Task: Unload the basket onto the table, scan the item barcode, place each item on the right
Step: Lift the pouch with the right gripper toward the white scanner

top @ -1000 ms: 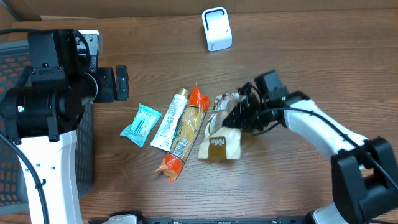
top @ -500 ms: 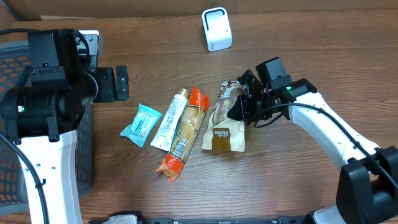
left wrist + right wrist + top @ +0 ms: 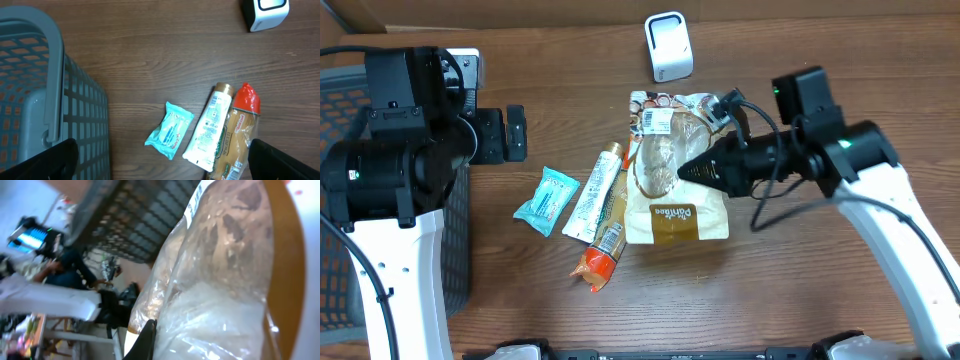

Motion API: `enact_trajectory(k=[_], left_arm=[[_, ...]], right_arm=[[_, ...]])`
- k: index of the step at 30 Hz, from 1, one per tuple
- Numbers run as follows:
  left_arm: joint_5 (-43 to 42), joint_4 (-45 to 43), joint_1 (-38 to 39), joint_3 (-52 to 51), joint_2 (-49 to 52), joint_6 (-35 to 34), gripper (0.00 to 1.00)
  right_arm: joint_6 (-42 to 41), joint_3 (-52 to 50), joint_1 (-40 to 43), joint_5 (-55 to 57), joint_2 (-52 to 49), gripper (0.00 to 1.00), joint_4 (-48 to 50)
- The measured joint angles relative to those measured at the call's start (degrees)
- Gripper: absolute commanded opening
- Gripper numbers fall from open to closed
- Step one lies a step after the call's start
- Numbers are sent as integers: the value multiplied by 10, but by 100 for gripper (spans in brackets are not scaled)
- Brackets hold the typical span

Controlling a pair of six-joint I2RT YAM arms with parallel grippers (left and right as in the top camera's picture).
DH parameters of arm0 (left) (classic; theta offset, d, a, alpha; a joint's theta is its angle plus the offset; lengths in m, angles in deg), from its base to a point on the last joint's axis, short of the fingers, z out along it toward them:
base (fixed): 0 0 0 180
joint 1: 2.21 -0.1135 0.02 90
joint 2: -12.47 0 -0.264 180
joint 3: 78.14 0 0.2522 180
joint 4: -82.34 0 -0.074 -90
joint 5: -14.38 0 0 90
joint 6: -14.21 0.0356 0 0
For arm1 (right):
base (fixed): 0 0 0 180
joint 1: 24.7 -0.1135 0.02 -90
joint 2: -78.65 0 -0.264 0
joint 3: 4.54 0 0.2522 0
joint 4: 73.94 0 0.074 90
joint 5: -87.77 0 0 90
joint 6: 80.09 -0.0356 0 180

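Observation:
The bread bag's barcode label [image 3: 657,121] is facing up, away from the scanner's window [image 3: 667,37]. Next, my right gripper flips the bag so its label points down and holds it over the scanner.
My right gripper [image 3: 696,168] is shut on a clear plastic bread bag [image 3: 672,172] with a brown band, held lifted over the middle of the table. The bag's white barcode label [image 3: 656,120] faces up at its far end, just short of the white scanner [image 3: 668,47]. The right half of the right wrist view is filled by the bag [image 3: 225,280], with one dark fingertip [image 3: 145,340] pressed against the plastic. My left gripper [image 3: 510,135] hangs open at the left, above the table; its wide-apart fingertips frame the lower corners of the left wrist view, with nothing between them [image 3: 162,162].
A teal packet [image 3: 547,200], a white tube [image 3: 592,192] and an orange-ended spaghetti pack [image 3: 605,250] lie side by side left of the bag. A grey mesh basket [image 3: 50,75] stands at the far left. The scanner [image 3: 264,12] shows at the left wrist view's top right.
My right gripper has closed fully on the bag and lifted it off the table, moving almost straight up. The bag turned, and its barcode label now shows near the scanner. The left arm stayed still.

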Motion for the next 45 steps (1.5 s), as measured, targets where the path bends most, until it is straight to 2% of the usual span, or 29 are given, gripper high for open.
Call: enact_trajectory(k=[7, 11, 18, 21, 25, 28, 31, 33, 36, 45], left_arm=[[0, 0, 0, 0, 0, 0, 100], [0, 0, 0, 0, 0, 0, 100], [0, 0, 0, 0, 0, 0, 99], [0, 0, 0, 0, 0, 0, 100], [0, 0, 0, 0, 0, 0, 100], [0, 0, 0, 0, 0, 0, 100], [0, 0, 0, 0, 0, 0, 99], [0, 0, 0, 0, 0, 0, 99], [0, -1, 0, 0, 1, 0, 99], [0, 0, 0, 0, 1, 0, 99]], right_arm=[[30, 0, 23, -45, 47, 4, 0], [-11, 0, 34, -31, 60, 4, 31], [-159, 1, 26, 177, 52, 4, 106], [-188, 2, 2, 283, 34, 4, 132], [-203, 2, -55, 500, -17, 4, 206], [-149, 3, -90, 647, -72, 4, 280], [-44, 3, -110, 773, -137, 4, 362], [4, 2, -112, 816, -160, 4, 405], [116, 6, -111, 894, -216, 4, 542], [464, 8, -108, 967, -359, 4, 821]])
